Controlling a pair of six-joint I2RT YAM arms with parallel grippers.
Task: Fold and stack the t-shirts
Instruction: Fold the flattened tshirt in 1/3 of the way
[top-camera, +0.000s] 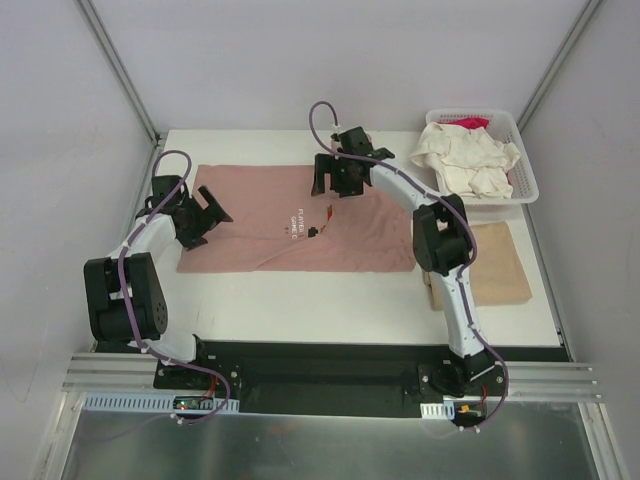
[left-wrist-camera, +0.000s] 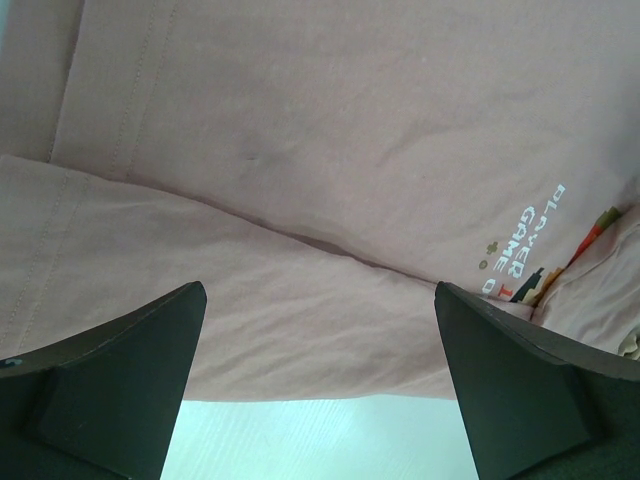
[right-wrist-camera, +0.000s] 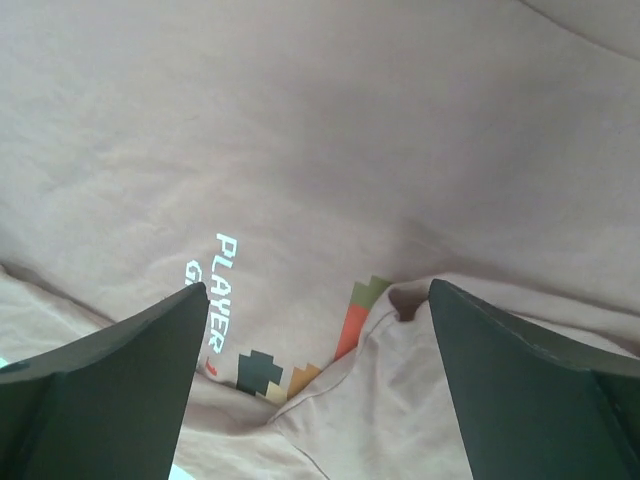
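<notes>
My left gripper and my right gripper should pull the dusty-pink t-shirt (top-camera: 270, 240) closer before they fold its far edge (top-camera: 255, 167), because the t-shirt lies far from the table's front edge.
A dusty-pink t-shirt (top-camera: 290, 230) with a pixel-art print and white text lies spread across the middle of the table, partly folded. It fills the left wrist view (left-wrist-camera: 330, 150) and the right wrist view (right-wrist-camera: 320, 130). My left gripper (top-camera: 205, 215) is open and empty over the shirt's left end. My right gripper (top-camera: 335, 185) is open and empty over the shirt's far edge, above a folded-over flap (right-wrist-camera: 420, 400) next to the print. A plain tan folded shirt (top-camera: 495, 265) lies at the right. A cream shirt (top-camera: 465, 160) and a magenta one (top-camera: 465, 122) sit in the basket.
A white slatted plastic basket (top-camera: 525, 185) stands at the back right corner. The white table (top-camera: 300, 300) shows in front of the pink shirt. Grey walls close in the left, back and right sides.
</notes>
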